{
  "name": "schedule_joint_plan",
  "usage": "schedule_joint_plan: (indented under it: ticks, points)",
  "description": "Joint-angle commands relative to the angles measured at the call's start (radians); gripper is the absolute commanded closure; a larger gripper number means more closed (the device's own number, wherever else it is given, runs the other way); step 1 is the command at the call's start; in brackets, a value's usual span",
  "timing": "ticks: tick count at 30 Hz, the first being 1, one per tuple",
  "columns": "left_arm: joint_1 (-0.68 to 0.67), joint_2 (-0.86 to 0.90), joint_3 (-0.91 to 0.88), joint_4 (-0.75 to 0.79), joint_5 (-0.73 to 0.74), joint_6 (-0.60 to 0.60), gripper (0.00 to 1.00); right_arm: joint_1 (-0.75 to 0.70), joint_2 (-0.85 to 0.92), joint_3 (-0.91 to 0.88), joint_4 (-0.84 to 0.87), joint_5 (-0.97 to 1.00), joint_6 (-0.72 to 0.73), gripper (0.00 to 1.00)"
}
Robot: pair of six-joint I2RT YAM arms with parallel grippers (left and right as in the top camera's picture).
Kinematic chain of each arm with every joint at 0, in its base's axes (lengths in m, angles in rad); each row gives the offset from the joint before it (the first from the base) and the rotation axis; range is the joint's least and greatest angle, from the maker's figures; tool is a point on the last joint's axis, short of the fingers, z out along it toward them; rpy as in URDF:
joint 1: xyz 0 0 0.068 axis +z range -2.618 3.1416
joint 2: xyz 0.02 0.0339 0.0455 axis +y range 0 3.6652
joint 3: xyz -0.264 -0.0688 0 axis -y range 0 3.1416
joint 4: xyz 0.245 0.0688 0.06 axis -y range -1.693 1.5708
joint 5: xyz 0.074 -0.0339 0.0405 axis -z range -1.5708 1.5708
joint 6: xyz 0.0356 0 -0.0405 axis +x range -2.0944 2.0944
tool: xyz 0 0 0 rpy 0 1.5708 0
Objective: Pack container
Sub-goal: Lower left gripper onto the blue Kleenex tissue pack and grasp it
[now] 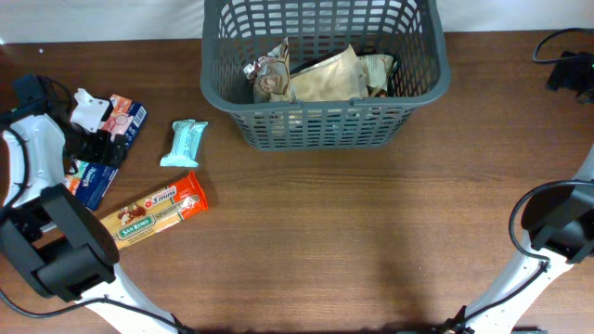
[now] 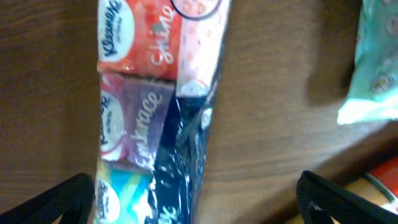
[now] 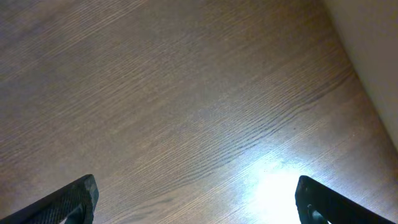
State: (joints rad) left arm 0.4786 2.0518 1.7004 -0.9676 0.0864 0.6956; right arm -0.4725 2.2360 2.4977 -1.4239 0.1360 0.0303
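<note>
My left gripper needs to shift to straddle the pack (image 2: 152, 137) evenly before lowering and closing, since one of its fingers hovers over the tissue pack's edge (image 2: 99, 173).
The dark grey lattice basket (image 1: 320, 121) stands at the back centre and holds several beige and brown snack packs (image 1: 320, 74). A pack of Kleenex tissues (image 1: 109, 148) lies at the far left; in the left wrist view the tissue pack (image 2: 155, 112) lies between my open left fingers (image 2: 196, 205). A mint-green wrapped snack (image 1: 184, 143) and an orange-and-yellow San Remo pasta pack (image 1: 153, 213) lie to its right. My left gripper (image 1: 88, 139) hovers over the tissue pack. My right gripper (image 3: 196, 205) is open and empty above bare wood at the far right.
The mint-green snack (image 2: 373, 68) and a corner of the orange pack (image 2: 382, 177) show at the right of the left wrist view. My right gripper and its black cable are in the air at the back right. The left arm base (image 1: 56, 246) stands at the front left.
</note>
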Motion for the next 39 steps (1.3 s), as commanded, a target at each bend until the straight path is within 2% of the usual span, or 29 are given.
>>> schedule_joint_plan:
  ticks: [1, 4, 11, 18, 39]
  points:
    - [0.005, 0.0, 0.043, -0.037, -0.022, 0.066, 0.01, 0.001, -0.004, -0.002, 0.003, -0.002, 0.012, 0.01]
    - [0.008, 0.0, 0.047, -0.043, -0.085, 0.067, 0.01, 0.001, -0.004, -0.002, 0.003, -0.002, 0.012, 0.01]
    - [0.067, 0.007, 0.047, -0.043, -0.074, 0.07, 0.01, 0.001, -0.004, -0.002, 0.003, -0.002, 0.012, 0.01]
    - [0.145, 0.011, 0.046, -0.045, 0.039, 0.077, 0.01, 0.001, -0.004, -0.002, 0.003, -0.002, 0.012, 0.01]
    - [0.128, 0.144, 0.046, -0.035, 0.071, 0.077, 0.01, 0.001, -0.004, -0.002, 0.003, -0.002, 0.012, 0.01]
